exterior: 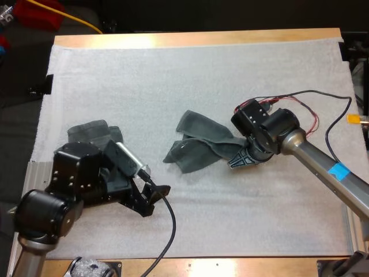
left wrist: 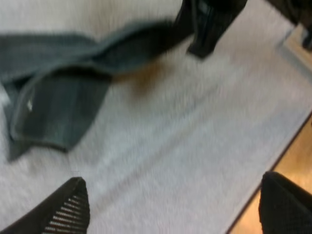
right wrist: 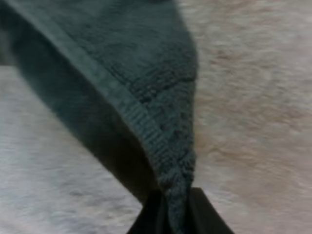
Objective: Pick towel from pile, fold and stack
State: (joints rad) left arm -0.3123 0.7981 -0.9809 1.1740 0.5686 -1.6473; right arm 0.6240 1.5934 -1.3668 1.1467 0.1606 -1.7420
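The crumpled towel (exterior: 198, 154) is lying in loose overlapping flaps (exterior: 195, 138). It will therefore open out into a wide sheet when I lift and spread it with both grippers.
A dark grey-green towel (exterior: 199, 144) lies crumpled and stretched out at the middle of the white mat (exterior: 190, 75). My right gripper (exterior: 240, 160) is shut on the towel's right corner (right wrist: 178, 195), and the cloth hangs out from between the two black fingers. A second dark towel (exterior: 92, 131) sits at the left of the mat, partly hidden behind my left arm. My left gripper (exterior: 151, 199) is open above bare mat, short of the crumpled towel (left wrist: 58, 107); its fingers (left wrist: 63, 209) stand wide apart with nothing between them.
The wooden table edge (exterior: 196, 39) runs along the far side and the near side (left wrist: 292, 165). Bare mat spreads in front of and behind the towels. A black cable (exterior: 167, 231) trails from my left arm toward the near edge.
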